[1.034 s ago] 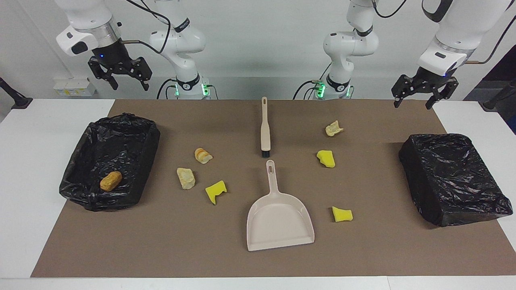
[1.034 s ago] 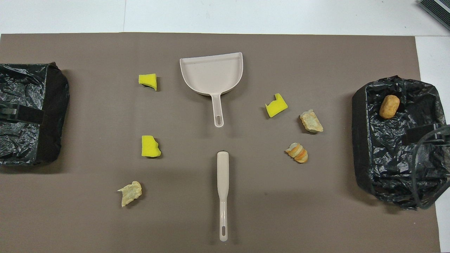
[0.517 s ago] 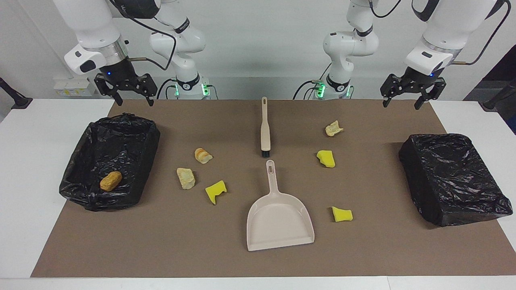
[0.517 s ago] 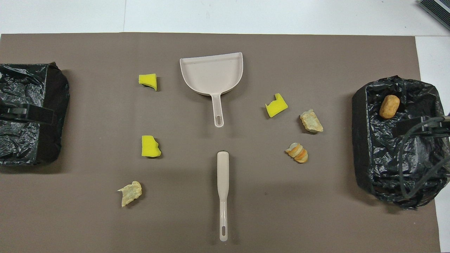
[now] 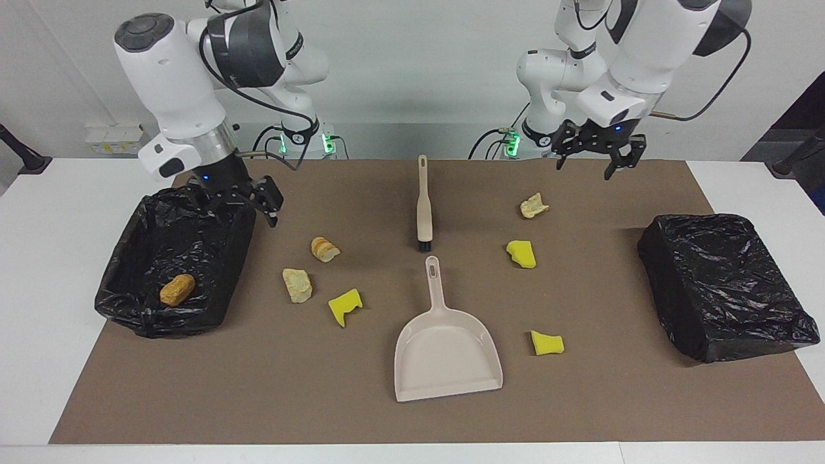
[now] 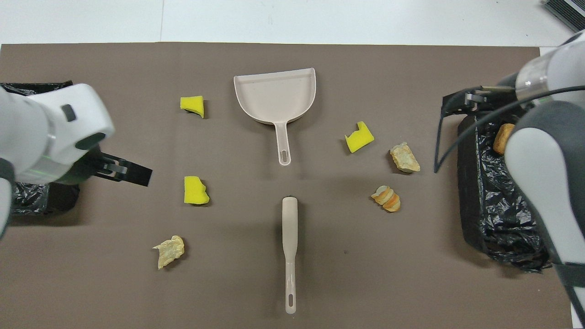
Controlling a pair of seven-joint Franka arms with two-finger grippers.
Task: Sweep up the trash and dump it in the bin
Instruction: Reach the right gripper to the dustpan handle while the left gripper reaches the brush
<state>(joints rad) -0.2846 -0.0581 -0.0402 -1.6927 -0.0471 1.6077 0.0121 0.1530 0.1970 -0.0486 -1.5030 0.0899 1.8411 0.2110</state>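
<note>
I should go on moving my right gripper toward that handle until its open fingers are on both sides of it, then close, as the beige dustpan's handle is clear of the brush and trash.
Trash lies on the brown mat: yellow spongy chunks and pale bread-like pieces. An orange-brown lump lies in the black-lined bin at the right arm's end. The beige dustpan and the brush lie mid-mat, untouched. My right gripper is open, high by that bin's inner side, toward the end away from the robots. My left gripper is open and empty, in the air over the mat near the pale piece at the left arm's end.
A second black-bagged bin stands at the left arm's end of the mat. White table shows around the mat. In the overhead view the arms cover parts of both bins.
Both arms have swung inward toward the middle of the table. The right gripper has come down a little, still well above the bin's rim. The left gripper has moved over the mat. Nothing on the mat has moved.
</note>
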